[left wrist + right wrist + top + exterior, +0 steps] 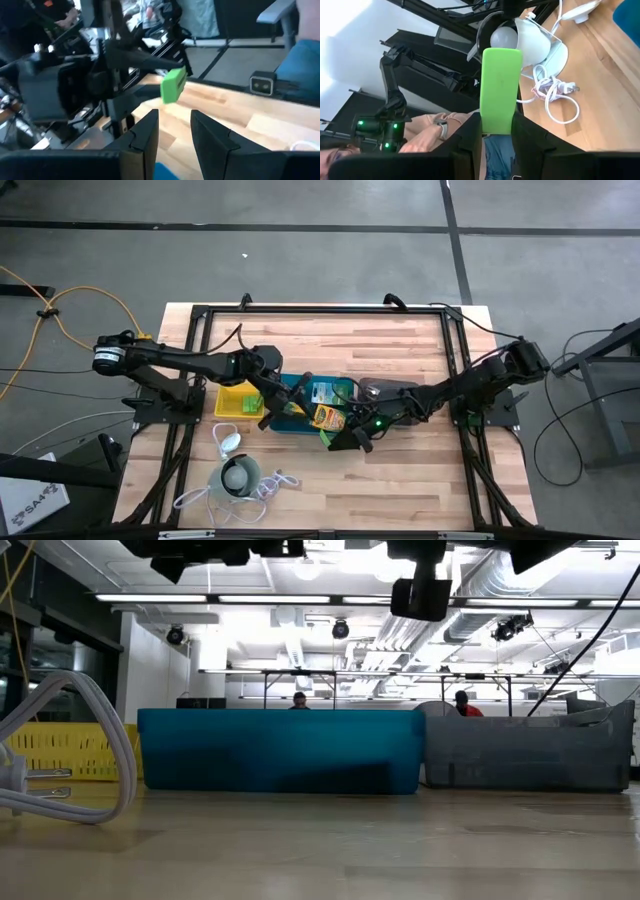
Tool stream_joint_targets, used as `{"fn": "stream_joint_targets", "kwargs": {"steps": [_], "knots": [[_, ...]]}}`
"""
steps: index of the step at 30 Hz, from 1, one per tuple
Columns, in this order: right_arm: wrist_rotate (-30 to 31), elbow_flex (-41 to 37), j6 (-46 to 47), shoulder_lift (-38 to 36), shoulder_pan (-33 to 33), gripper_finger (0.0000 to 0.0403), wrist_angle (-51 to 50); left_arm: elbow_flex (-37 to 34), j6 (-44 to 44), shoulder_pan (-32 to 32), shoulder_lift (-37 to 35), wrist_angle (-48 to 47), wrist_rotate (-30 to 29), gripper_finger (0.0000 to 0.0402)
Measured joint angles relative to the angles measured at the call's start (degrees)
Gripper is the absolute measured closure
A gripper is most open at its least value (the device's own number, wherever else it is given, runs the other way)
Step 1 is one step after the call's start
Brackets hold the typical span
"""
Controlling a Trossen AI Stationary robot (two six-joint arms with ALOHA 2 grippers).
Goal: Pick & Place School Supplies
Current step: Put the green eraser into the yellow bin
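Note:
The lime-green block in the right gripper [173, 85] is past the open fingers of the left gripper, so the left gripper should line up and grab the block's loose end [501, 59].
My right gripper [338, 442] hangs over the table by the near edge of the teal tray [292, 426] and is shut on a lime-green block [501, 85]. The block also shows in the left wrist view [173, 85]. My left gripper [175, 127] is open and holds nothing; it hovers between the yellow tray [228, 392] and the teal tray. More lime-green blocks [250, 405] lie in the yellow tray. A yellow crayon-type box [325, 417] and a green-and-white pack [322, 392] lie in the teal tray. My right gripper pinches the lime-green block between its two fingers, at the block's end nearest the wrist [498, 127]. Most of the block sticks out beyond the fingertips. The fingers point toward the table's near-left side. The block is lifted clear of the table.
A dark grey tray [388, 390] stands right of the teal tray. A white round gadget [238, 475] with its cord [275, 483] lies near the table's near-left edge. People show in the room beyond, one with a forearm [437, 131] close by.

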Motion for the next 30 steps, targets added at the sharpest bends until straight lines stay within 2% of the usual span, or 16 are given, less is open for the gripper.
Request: {"fn": "stream_joint_targets", "kwargs": {"steps": [8,12,18,21,30], "knots": [[0.5,0.0,0.0,0.0,0.2,0.0321,0.0,0.0,-0.6,-0.7,2.6,4.9,-0.2,0.0293],[1.1,0.0,0.0,0.0,1.1,0.0321,0.0,0.0,-1.0,0.9,3.5,6.1,-1.4,0.0293],[1.3,0.0,0.0,0.0,1.9,0.0321,0.0,0.0,-7.2,2.8,3.5,9.0,6.7,0.0293],[1.3,0.0,0.0,0.0,1.8,0.0321,0.0,0.0,-9.6,2.5,3.7,8.5,8.9,0.0293],[1.3,0.0,0.0,0.0,1.7,0.0321,0.0,0.1,-8.0,1.6,5.3,10.7,8.7,0.0293]]}}
